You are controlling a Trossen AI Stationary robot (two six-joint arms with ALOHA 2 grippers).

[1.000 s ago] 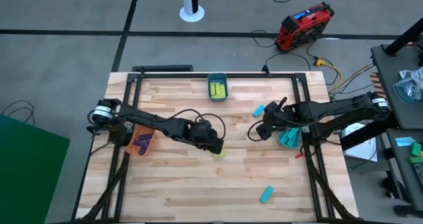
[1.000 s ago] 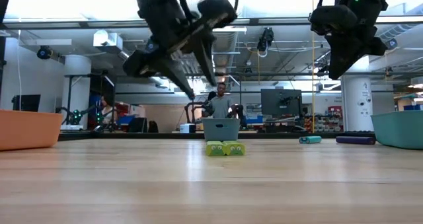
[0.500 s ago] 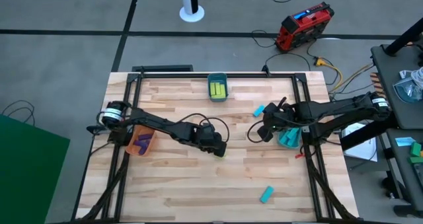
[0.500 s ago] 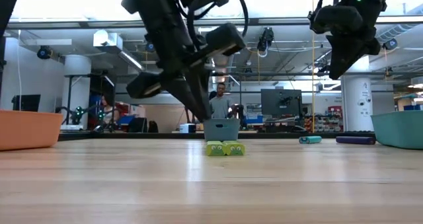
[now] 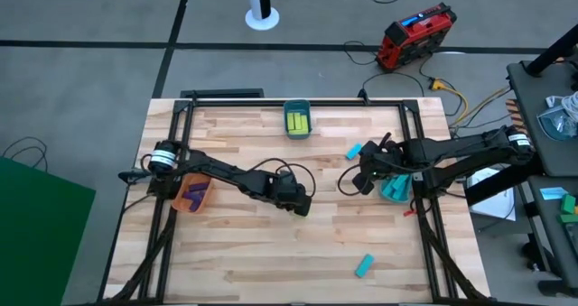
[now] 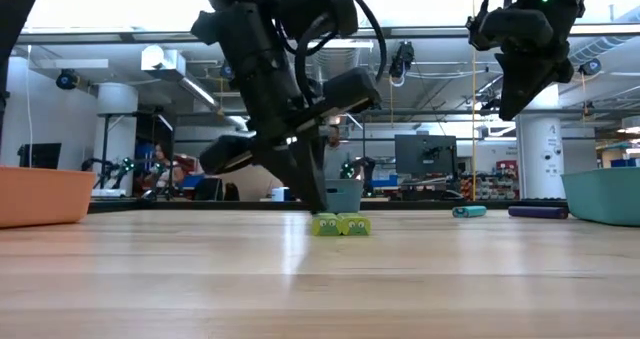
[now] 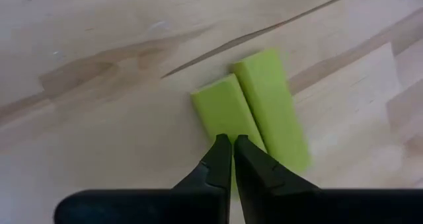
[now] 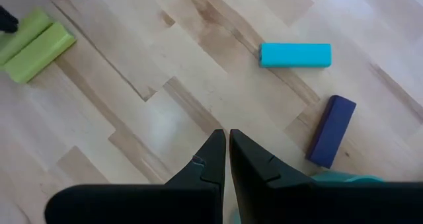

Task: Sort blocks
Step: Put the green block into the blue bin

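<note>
I should use my left gripper to drag the block (image 6: 325,226) under its closed fingers clear before I open them around it, because the two yellow-green blocks (image 6: 340,224) lie close side by side.
Two yellow-green blocks (image 7: 254,108) lie side by side flat on the table's middle (image 6: 341,224). My left gripper (image 7: 232,142) is shut and points steeply down. Its tips (image 6: 318,209) stand at the top of the left one of the pair. In the high view the gripper (image 5: 302,207) hides them. My right gripper (image 8: 228,135) is shut with nothing in it and hangs above the table's right part (image 5: 359,181). Beyond it, a cyan block (image 8: 295,55) and a purple block (image 8: 332,130) lie flat on the wood. My left gripper's shut fingertips (image 7: 225,151) come from above, slanting, onto the near end of the left yellow-green block (image 7: 221,112). Whether they touch its top cannot be told. Both blocks lie flat on the table.
An orange bin (image 5: 192,195) with purple blocks stands at the left, a teal bin (image 5: 395,190) at the right under the right arm, and a bin (image 5: 297,119) with yellow-green blocks at the far edge. Another cyan block (image 5: 364,266) lies near the front.
My left gripper has shut with nothing between its fingers and has come down toward the two yellow-green blocks, moving a little toward the table's right. The blocks have stayed where they were.
</note>
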